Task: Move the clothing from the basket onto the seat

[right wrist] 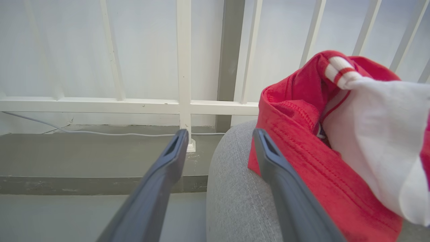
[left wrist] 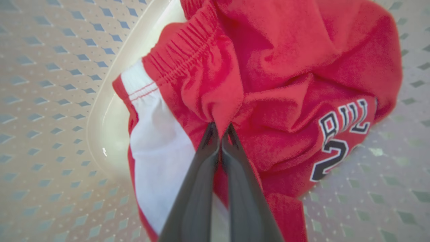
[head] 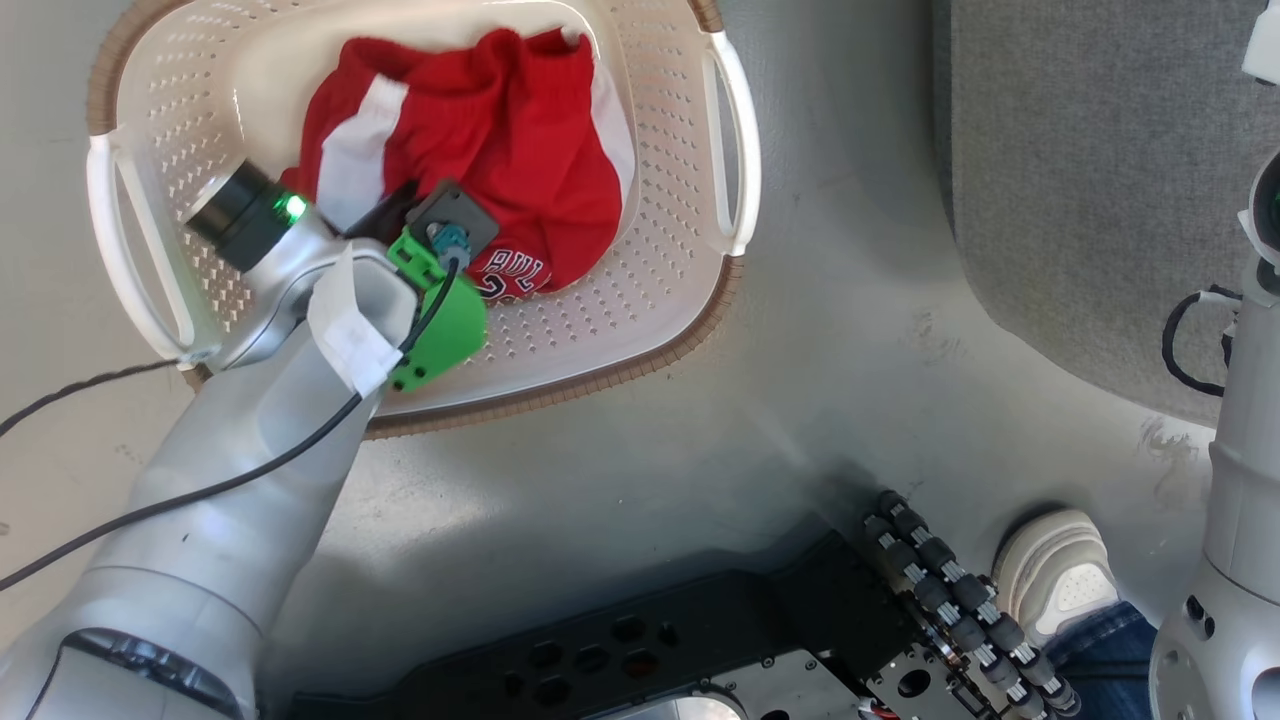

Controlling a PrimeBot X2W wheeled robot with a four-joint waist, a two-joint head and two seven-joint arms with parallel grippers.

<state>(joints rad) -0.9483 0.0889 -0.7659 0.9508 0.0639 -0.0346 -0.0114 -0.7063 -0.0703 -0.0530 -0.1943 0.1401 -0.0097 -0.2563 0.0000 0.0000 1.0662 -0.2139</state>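
Note:
I expect the basket to be empty when I carry the bunched red clothing [head: 504,150] to the seat, as the cream basket's bottom [head: 278,90] shows around the clothing.
The cream basket [head: 650,320] stands on the floor with red and white clothing [head: 520,130] bunched inside. My left arm reaches down into it. In the left wrist view my left gripper [left wrist: 220,129] is shut on a fold of the red clothing [left wrist: 268,67], just below its elastic waistband. The grey seat [head: 1080,180] lies to the right of the basket. My right gripper [right wrist: 218,137] is open over the rounded edge of the seat [right wrist: 235,195], with nothing between its fingers. Another red and white garment [right wrist: 302,161] rests on the seat just right of it.
A person's pale shoe [head: 1060,575] and jeans leg stand at the lower right, beside my black base [head: 650,650]. A black cable [head: 120,500] trails from my left arm across the floor. A white railing [right wrist: 183,67] stands beyond the seat.

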